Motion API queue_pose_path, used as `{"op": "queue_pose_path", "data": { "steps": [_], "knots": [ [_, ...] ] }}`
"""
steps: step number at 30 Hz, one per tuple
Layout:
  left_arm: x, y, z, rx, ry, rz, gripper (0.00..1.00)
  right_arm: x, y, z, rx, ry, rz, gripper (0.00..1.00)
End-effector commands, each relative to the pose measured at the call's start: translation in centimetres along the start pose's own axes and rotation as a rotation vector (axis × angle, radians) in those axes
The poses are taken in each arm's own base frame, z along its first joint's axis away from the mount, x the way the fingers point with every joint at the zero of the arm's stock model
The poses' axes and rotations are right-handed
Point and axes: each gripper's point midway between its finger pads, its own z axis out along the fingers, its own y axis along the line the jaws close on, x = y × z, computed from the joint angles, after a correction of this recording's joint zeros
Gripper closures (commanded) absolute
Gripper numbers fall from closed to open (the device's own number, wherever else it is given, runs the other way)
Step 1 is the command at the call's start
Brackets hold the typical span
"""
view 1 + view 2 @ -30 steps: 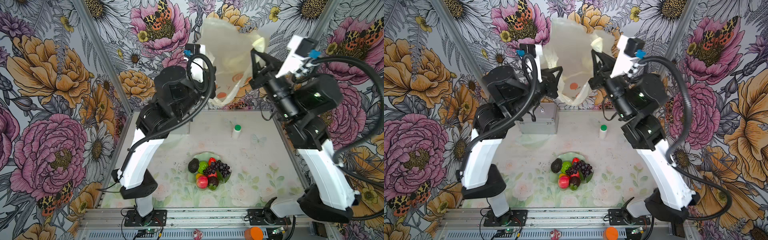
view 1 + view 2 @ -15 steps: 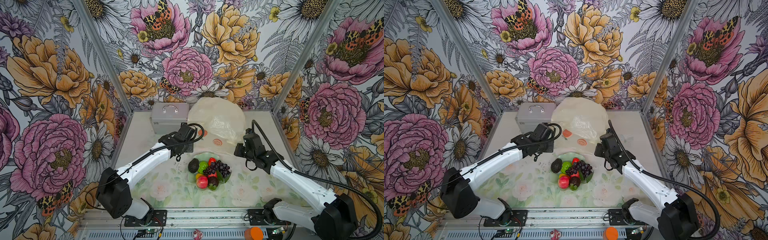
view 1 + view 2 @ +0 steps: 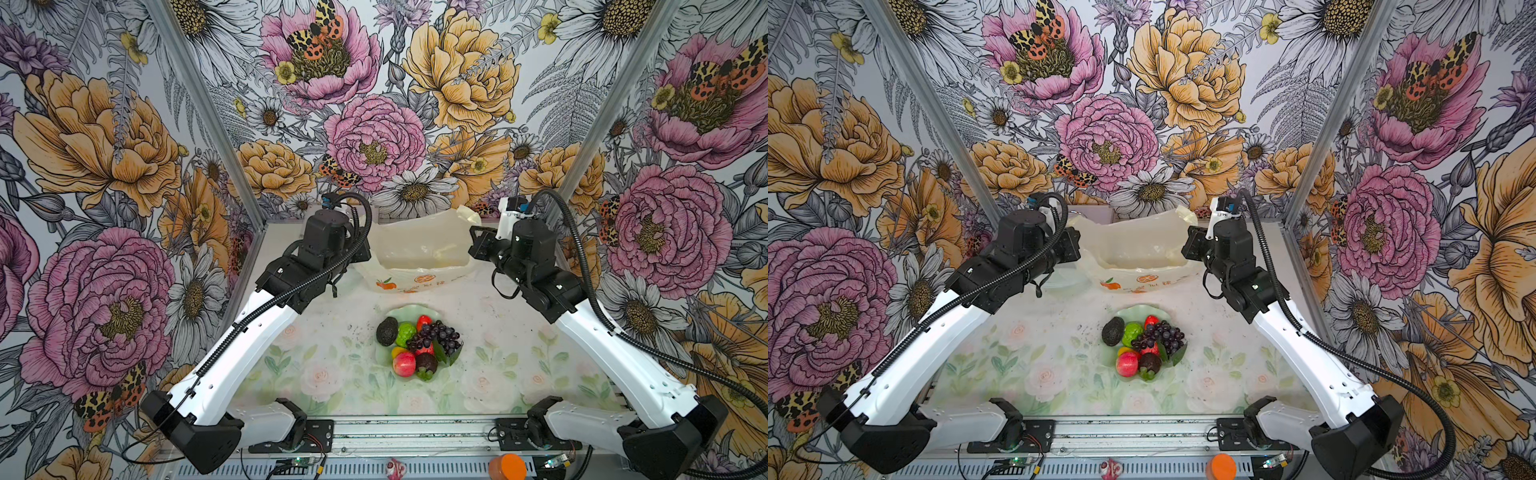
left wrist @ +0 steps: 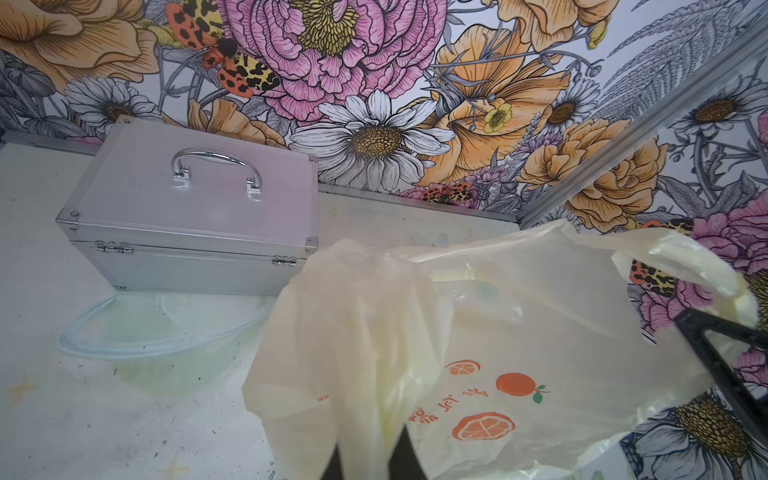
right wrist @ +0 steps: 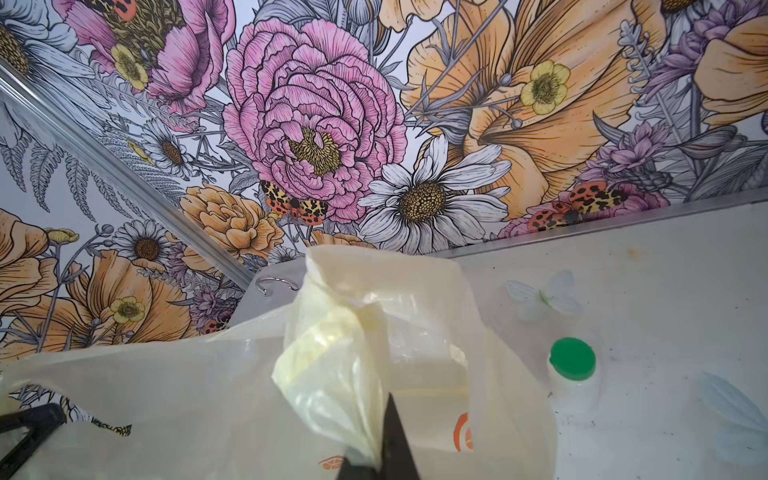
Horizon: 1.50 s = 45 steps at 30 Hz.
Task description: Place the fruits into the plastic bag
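The plastic bag's handles (image 3: 467, 214) are in both my grippers behind the dish, so my left gripper should pull the bag beside the dish (image 3: 345, 320) before my right gripper opens.
The plastic bag (image 3: 419, 253) (image 3: 1142, 253), pale yellow with orange prints, stands at the back of the table with its mouth stretched open. My left gripper (image 4: 370, 449) is shut on one bunched handle. My right gripper (image 5: 380, 453) is shut on the opposite handle. In both top views the grippers (image 3: 360, 251) (image 3: 478, 245) flank the bag. The fruits lie in a wavy pale green dish (image 3: 409, 309) (image 3: 1138, 309) in front of the bag: a dark avocado (image 3: 387, 331), a lime-green ball (image 3: 405, 333), purple grapes (image 3: 436, 336), a red apple (image 3: 404, 364) and a mangosteen (image 3: 426, 363).
A silver metal case (image 4: 199, 216) stands at the back left, with a clear shallow bowl (image 4: 158, 328) in front of it. A white bottle with a green cap (image 5: 572, 374) stands right of the bag. An orange object (image 3: 507, 467) sits on the front rail.
A second ago both arms held the bag high. Then they came down with it behind the dish. Now it stands at the back, mouth pulled open between them.
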Motion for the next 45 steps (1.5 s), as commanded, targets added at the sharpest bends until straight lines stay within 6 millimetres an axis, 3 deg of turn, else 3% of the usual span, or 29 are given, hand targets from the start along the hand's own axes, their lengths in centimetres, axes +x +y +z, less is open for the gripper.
{"op": "queue_pose_path", "data": {
  "steps": [1,3,5,7,9,12,14,15,16,18,20,21,22,23,24,26,29,33,38,45],
  "knots": [
    [-2.0,0.1,-0.5,0.023,-0.016,-0.016,1.00,-3.5,2.0,0.0,-0.043,-0.068,-0.047,1.00],
    [-5.7,-0.2,-0.7,0.044,-0.072,-0.042,1.00,-7.5,4.0,0.4,-0.072,-0.142,-0.104,1.00],
    [-10.6,-1.4,-2.0,0.085,-0.163,-0.059,1.00,-12.9,7.2,-0.8,-0.132,-0.255,-0.146,1.00],
    [-15.3,-3.7,-4.3,0.148,-0.270,-0.041,1.00,-18.2,10.7,-3.5,-0.222,-0.381,-0.177,1.00],
    [-19.6,-6.9,-8.8,0.228,-0.420,0.007,1.00,-22.9,14.5,-8.3,-0.335,-0.523,-0.215,1.00],
    [-21.6,-11.6,-15.1,0.274,-0.588,0.192,1.00,-25.2,17.0,-13.8,-0.404,-0.637,-0.286,1.00],
    [-20.3,-13.0,-16.1,0.255,-0.593,0.286,1.00,-23.8,15.7,-13.7,-0.361,-0.605,-0.287,1.00],
    [-18.8,-12.9,-15.2,0.233,-0.556,0.318,1.00,-21.5,14.1,-11.9,-0.311,-0.542,-0.289,1.00],
    [-17.1,-12.5,-13.8,0.211,-0.508,0.338,1.00,-18.8,12.1,-9.9,-0.252,-0.471,-0.283,1.00],
    [-12.0,-10.0,-9.2,0.146,-0.389,0.337,1.00,-10.2,5.6,-4.2,-0.093,-0.249,-0.204,1.00],
    [-4.0,-5.4,-2.6,0.101,-0.170,0.232,1.00,1.4,-1.8,0.1,0.046,0.058,-0.054,1.00],
    [-0.8,-3.0,-0.2,0.070,-0.059,0.158,1.00,5.9,-4.1,1.0,0.084,0.173,-0.001,1.00],
    [4.4,-0.3,2.6,0.029,0.101,0.093,1.00,10.0,-5.6,1.3,0.102,0.273,0.047,1.00],
    [8.3,1.3,4.0,0.006,0.211,0.047,1.00,12.6,-6.6,1.3,0.114,0.332,0.079,1.00],
    [10.9,2.2,4.7,-0.013,0.271,0.034,1.00,13.7,-7.0,1.1,0.120,0.355,0.095,1.00],
    [14.1,2.5,4.7,-0.029,0.329,0.055,1.00,13.3,-7.2,0.5,0.127,0.332,0.091,1.00],
    [13.6,2.1,4.2,-0.023,0.307,0.056,1.00,10.5,-6.5,0.3,0.116,0.264,0.045,1.00],
    [11.1,2.3,3.9,-0.011,0.262,0.010,1.00,8.3,-5.3,0.8,0.083,0.233,0.031,1.00],
    [7.5,2.1,2.2,0.011,0.179,-0.031,1.00,4.8,-3.0,1.0,0.029,0.175,0.029,1.00],
    [0.4,3.6,-3.5,-0.007,-0.006,-0.067,1.00,-4.5,3.6,-0.4,-0.129,-0.004,-0.010,1.00]
  ]
}}
